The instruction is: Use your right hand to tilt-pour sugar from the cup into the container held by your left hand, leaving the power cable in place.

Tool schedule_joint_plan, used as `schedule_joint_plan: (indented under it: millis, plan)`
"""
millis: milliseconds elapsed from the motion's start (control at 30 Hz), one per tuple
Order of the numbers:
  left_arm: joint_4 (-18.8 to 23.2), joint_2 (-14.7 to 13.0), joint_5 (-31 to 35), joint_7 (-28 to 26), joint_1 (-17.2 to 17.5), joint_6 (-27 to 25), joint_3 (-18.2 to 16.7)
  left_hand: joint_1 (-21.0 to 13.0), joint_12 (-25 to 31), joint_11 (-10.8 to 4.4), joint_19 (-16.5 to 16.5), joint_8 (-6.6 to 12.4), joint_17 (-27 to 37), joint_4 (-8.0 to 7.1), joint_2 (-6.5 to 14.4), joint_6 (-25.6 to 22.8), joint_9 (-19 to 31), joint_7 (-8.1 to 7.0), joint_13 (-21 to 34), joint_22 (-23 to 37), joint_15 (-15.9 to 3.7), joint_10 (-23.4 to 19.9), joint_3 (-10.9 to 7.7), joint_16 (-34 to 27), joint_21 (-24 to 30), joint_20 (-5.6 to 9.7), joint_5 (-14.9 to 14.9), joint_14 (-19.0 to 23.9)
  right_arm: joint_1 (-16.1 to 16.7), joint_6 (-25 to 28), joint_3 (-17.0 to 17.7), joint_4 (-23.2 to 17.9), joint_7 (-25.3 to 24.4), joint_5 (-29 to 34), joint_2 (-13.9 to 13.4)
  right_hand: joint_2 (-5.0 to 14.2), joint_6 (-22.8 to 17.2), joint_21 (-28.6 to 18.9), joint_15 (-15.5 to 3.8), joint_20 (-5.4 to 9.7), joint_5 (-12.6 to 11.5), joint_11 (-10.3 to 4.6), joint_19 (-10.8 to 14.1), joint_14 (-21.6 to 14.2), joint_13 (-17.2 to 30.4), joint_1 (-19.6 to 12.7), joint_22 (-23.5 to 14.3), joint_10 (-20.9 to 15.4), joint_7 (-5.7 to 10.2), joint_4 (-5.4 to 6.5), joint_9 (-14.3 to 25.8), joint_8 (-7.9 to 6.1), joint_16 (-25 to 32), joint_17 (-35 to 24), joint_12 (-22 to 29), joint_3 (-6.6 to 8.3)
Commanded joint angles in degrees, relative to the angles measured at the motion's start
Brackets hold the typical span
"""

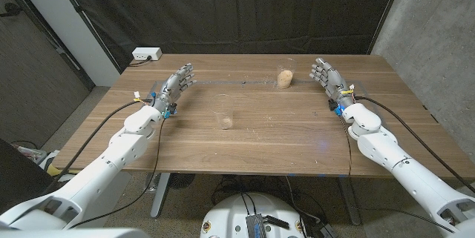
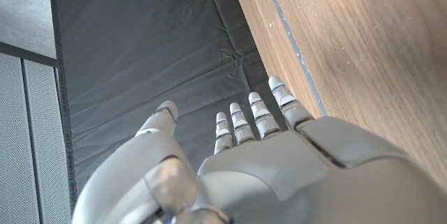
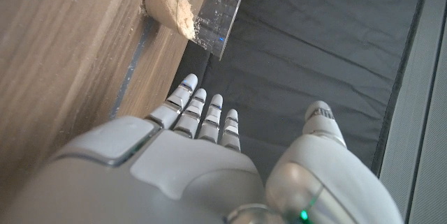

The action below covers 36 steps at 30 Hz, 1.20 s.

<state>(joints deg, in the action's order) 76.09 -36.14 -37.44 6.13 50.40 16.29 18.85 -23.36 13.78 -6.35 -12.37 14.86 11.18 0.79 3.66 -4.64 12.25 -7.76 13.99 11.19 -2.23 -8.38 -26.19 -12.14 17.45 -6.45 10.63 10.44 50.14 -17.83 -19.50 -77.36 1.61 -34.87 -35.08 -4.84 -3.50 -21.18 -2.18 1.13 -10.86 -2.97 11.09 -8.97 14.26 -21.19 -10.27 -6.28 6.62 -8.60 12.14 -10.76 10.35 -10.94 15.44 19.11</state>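
The cup's tall clear side [image 1: 286, 64] is higher than the light brown sugar [image 1: 284, 80]. The sugar should stay inside when I pick up the cup and carry it at a slight tilt.
A clear cup [image 1: 285, 78] part-filled with light brown sugar stands near the table's back edge, right of the middle. My right hand [image 1: 326, 75] is a little to its right, fingers apart, holding nothing. In the right wrist view the cup [image 3: 190, 9] is just beyond the fingertips of that hand [image 3: 202, 154], not touching them. A small clear container [image 1: 225, 120] stands alone at the table's middle. My left hand [image 1: 177, 84] is at the back left, well away from it, fingers spread and empty; the left wrist view shows this hand [image 2: 265, 161] beside the table edge.
A white power strip [image 1: 146, 54] with its cable sits on the table's back left corner. A thin bluish line [image 1: 237, 82] runs along the wooden table [image 1: 282, 145] near its back edge. Black curtain hangs behind.
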Motion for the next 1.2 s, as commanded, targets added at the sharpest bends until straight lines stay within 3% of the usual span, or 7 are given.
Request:
schedule_joint_plan:
  millis: [33,300,700,867,1000,1200]
  plan:
    - [2.8,-1.0,1.5,-2.0,2.1,0.4,0.1,0.0,0.5,-0.2,-0.8,0.19,0.0,0.17,0.3,-0.3,0.1,0.05,0.1,0.2,-3.55,-0.8,-0.11,-0.2,0.2,-0.01,0.3,0.5,-5.4,-4.7,-2.7,7.1,7.2,7.8,-4.0,-1.22,2.1,0.7,-4.43,-0.18,-0.6,0.11,-0.8,1.6,0.3,0.4,-0.2,1.9,0.26,0.31,0.3,0.24,-0.1,-0.2,-0.8,-0.56]
    - [3.1,-1.2,2.7,-2.4,2.4,1.5,0.4,0.0,0.5,-0.23,-1.1,0.34,0.0,0.14,0.4,-0.9,0.1,0.22,0.1,0.2,-3.85,-1.2,-0.17,-0.3,0.3,0.18,0.3,1.0,-10.0,-8.5,-4.8,13.0,9.0,13.0,-5.0,-2.95,5.0,2.0,-3.69,-1.12,-1.4,0.93,-2.1,3.9,0.3,2.8,-0.3,4.2,0.08,1.1,0.5,0.19,-0.1,-0.4,-1.6,-2.26]
    - [4.6,-1.8,4.4,-3.6,4.6,3.3,0.3,0.0,0.5,-0.24,-1.2,0.36,0.1,0.09,0.6,-1.2,0.1,0.3,0.1,0.2,-3.88,-1.6,-0.29,-0.3,0.3,0.36,0.3,1.3,-14.7,-16.6,-8.3,22.8,4.7,23.1,-4.5,-3.07,6.1,2.8,-3.32,-1.39,-2.2,1.01,-3.1,5.2,0.3,2.7,-0.3,5.5,0.16,0.97,0.6,-0.16,0.0,-0.3,-1.9,-2.47]
    - [4.7,-0.9,5.8,-5.6,6.1,5.6,0.3,0.0,0.5,-0.26,-1.3,0.35,0.1,0.06,0.7,-1.3,0.1,0.3,0.1,0.2,-3.87,-1.7,-0.33,-0.3,0.3,0.38,0.3,1.4,-18.3,-21.3,-10.4,31.6,3.9,26.0,-2.8,-2.93,6.3,3.0,-3.45,-1.36,-2.4,0.88,-3.1,5.3,0.4,2.4,-0.3,5.4,0.19,0.88,0.6,-0.25,0.0,-0.2,-1.9,-2.38]
    - [4.8,-0.8,7.1,-6.3,6.6,6.5,0.6,0.0,0.5,-0.25,-1.4,0.36,0.1,0.04,0.7,-1.4,0.1,0.26,0.1,0.2,-3.87,-1.8,-0.36,-0.2,0.3,0.43,0.3,1.4,-22.0,-26.1,-13.2,40.4,0.5,30.2,-0.9,-2.84,6.4,3.1,-3.52,-1.29,-2.5,0.45,-3.0,5.3,0.4,2.3,-0.3,5.4,0.23,0.83,0.7,-0.35,0.1,-0.2,-1.8,-2.33]
    - [5.8,-0.7,8.7,-8.3,7.7,7.3,0.6,0.1,0.4,-0.42,-1.5,0.39,0.1,0.01,0.8,-1.5,0.1,0.31,0.1,0.2,-3.92,-1.8,-0.39,-0.2,0.3,0.49,0.3,1.5,-27.2,-29.9,-17.0,52.9,-0.9,31.3,2.2,-2.7,6.3,3.2,-3.73,-1.23,-2.7,0.17,-3.0,5.3,0.4,2.0,-0.3,5.4,0.26,0.77,0.7,-0.59,0.2,-0.2,-1.8,-2.26]
